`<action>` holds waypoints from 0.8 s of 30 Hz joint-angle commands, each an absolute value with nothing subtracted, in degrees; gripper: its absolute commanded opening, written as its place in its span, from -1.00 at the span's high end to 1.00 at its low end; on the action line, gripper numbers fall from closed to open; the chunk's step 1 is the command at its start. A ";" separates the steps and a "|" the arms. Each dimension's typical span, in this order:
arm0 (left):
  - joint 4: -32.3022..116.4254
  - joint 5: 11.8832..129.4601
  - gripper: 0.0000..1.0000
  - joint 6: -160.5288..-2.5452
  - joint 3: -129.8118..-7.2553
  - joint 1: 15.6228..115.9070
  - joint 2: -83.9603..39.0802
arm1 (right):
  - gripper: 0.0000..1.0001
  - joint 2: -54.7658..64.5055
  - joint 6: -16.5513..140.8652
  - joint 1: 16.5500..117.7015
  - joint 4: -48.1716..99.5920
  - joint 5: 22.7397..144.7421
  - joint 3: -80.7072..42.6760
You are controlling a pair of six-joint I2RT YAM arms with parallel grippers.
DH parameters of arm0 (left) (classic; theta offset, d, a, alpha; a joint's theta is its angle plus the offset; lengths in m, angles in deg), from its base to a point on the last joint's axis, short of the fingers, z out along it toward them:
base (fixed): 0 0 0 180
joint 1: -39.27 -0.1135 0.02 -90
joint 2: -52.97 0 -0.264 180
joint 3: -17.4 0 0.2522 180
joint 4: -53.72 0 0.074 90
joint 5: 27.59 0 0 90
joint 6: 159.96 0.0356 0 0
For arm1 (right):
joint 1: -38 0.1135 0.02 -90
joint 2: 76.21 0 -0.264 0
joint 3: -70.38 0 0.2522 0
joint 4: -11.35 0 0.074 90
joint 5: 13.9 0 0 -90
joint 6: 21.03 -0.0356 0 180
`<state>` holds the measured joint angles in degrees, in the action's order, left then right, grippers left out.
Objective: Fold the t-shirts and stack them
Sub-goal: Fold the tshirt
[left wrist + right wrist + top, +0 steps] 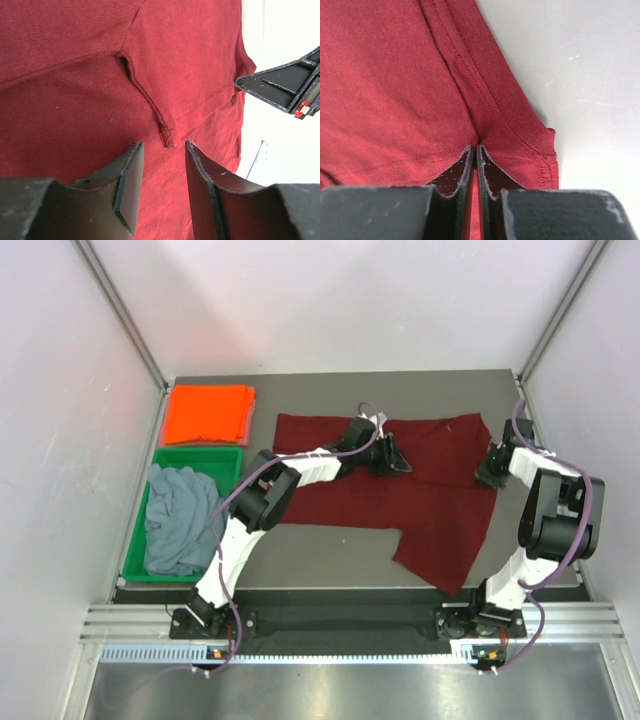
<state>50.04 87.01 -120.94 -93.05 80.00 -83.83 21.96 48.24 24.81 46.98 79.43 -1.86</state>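
Only one end of the seam fold (476, 139) is pinched in my right gripper, so next my left gripper pinches its loose tip (169, 140) before I pull the fold tight.
The dark maroon t-shirt (420, 490) lies spread over the middle of the table, one part hanging toward the near edge. My left gripper (392, 456) hovers above its upper middle. It stands open (163, 146) over a raised seam fold (150, 102), with nothing between the fingers. My right gripper (490, 470) is at the shirt's right edge, shut (475, 148) on a pinch of the maroon t-shirt (395, 90) beside its stitched hem corner (540, 150). The orange t-shirt (208, 412) lies folded at the back left. The grey-blue t-shirt (180, 518) is crumpled in a tray.
A green plastic tray (228, 462) holding the grey-blue shirt stands at the left side of the table. White walls close in the back and both sides. Bare grey table (590, 75) shows right of the maroon shirt's edge. The right gripper's finger (282, 85) appears in the left wrist view.
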 commanded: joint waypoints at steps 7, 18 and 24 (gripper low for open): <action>52.88 87.02 0.12 -122.51 -97.09 81.19 -85.64 | 0.66 20.12 47.96 24.46 46.12 80.67 -2.36; 52.35 86.32 0.12 -123.31 -98.58 82.24 -86.43 | 0.68 20.03 48.05 24.46 46.03 81.20 -2.62; 52.00 86.23 0.12 -123.75 -100.34 82.68 -87.39 | 0.55 19.50 47.79 24.55 46.21 81.55 -2.62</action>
